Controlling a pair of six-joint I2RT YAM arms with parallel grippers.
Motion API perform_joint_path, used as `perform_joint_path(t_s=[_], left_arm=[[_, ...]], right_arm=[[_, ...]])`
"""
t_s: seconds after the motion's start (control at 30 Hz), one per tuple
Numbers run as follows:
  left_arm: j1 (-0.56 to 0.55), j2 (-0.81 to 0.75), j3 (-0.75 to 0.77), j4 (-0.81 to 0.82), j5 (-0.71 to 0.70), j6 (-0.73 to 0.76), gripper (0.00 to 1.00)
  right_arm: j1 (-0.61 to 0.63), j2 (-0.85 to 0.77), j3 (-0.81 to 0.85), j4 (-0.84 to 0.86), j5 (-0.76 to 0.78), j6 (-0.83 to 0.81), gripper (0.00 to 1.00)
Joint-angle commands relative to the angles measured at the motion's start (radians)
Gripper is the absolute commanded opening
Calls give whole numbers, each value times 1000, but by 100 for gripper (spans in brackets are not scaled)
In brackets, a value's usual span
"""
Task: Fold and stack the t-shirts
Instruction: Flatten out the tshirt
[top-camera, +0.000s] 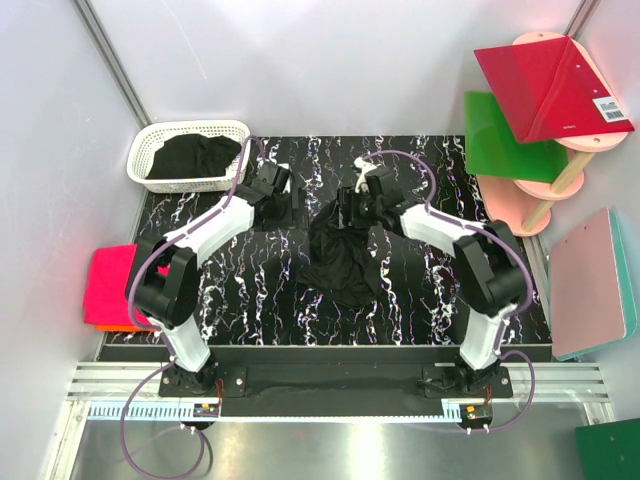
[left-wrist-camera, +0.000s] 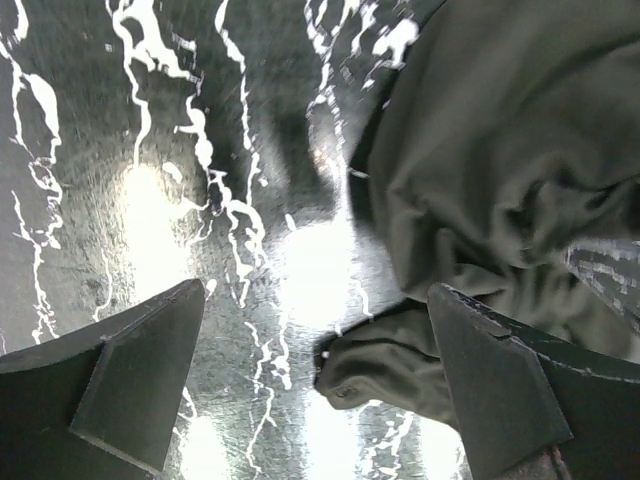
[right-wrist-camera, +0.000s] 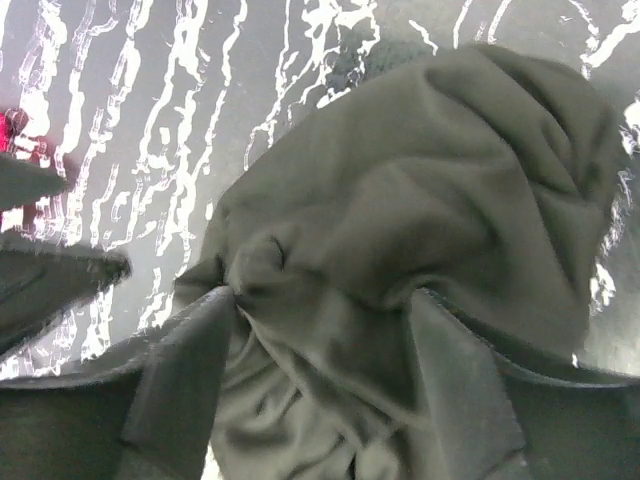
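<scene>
The black t-shirt (top-camera: 343, 262) is bunched up at my right gripper. Next, I grab the t-shirt's edge (top-camera: 313, 230) beside it with my left gripper and stretch the t-shirt open before I fold it.
A crumpled black t-shirt (top-camera: 345, 262) lies in the middle of the black marbled table (top-camera: 420, 300). My right gripper (top-camera: 358, 210) is at its far edge. In the right wrist view the right gripper (right-wrist-camera: 325, 330) is open, its fingers (right-wrist-camera: 190, 370) pressed down on either side of a bunch of the shirt (right-wrist-camera: 400, 200). My left gripper (top-camera: 283, 203) is open and empty just left of the shirt. In the left wrist view the left gripper (left-wrist-camera: 315, 370) has a corner of the shirt (left-wrist-camera: 390, 360) by its right finger. Folded hot-pink (top-camera: 115, 280) and orange (top-camera: 112, 327) t-shirts lie at the left.
A white lattice basket (top-camera: 150, 150) holding black cloth (top-camera: 195, 155) stands at the back left. Red (top-camera: 550, 85) and green (top-camera: 505, 135) boards rest on a pink stand (top-camera: 545, 195) at the back right. Another flat board (top-camera: 595, 285) lies at the right.
</scene>
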Motion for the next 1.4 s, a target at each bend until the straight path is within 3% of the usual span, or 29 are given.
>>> perform_joint_path(t_s=[0.0,0.03,0.07,0.1,0.3,0.47,0.63,0.77,0.8,0.93,0.97,1.07,1.2,1.37], left_arm=[[9,-5,-21,7,-29,20,99],[9,-10,-32,8,-34,20,99],[14,-16,-35,7,-31,23,99],[14,-17,-41,8,-32,25,98],[12,-50,-101,70,80,26,98],[-29,-70,-165,171,179,8,95],[-81,-39,-159,241,293,11,78],[-130,82,-112,257,340,-3,74],[-141,105,-95,261,359,-15,67],[-199,261,-38,242,429,-29,17],[-202,280,-26,229,425,-31,0],[-199,270,-62,205,352,-29,0],[-167,142,-103,125,178,-9,0],[-60,4,-74,10,-47,54,0]], right_arm=[[20,95,109,-106,-30,-32,54],[20,99,120,-114,-33,-34,42],[22,96,122,-119,-33,-35,12],[20,87,120,-119,-30,-34,1],[31,-83,93,-91,142,-31,0],[31,-203,20,77,320,-26,0],[31,-224,63,99,352,-35,0],[31,-209,80,81,370,-43,0],[31,-218,71,81,401,-46,0],[31,-244,54,76,479,-83,0],[29,-258,53,73,493,-90,0],[32,-298,42,64,562,-130,0],[31,-359,5,64,695,-158,0],[29,-418,-32,67,795,-167,0]])
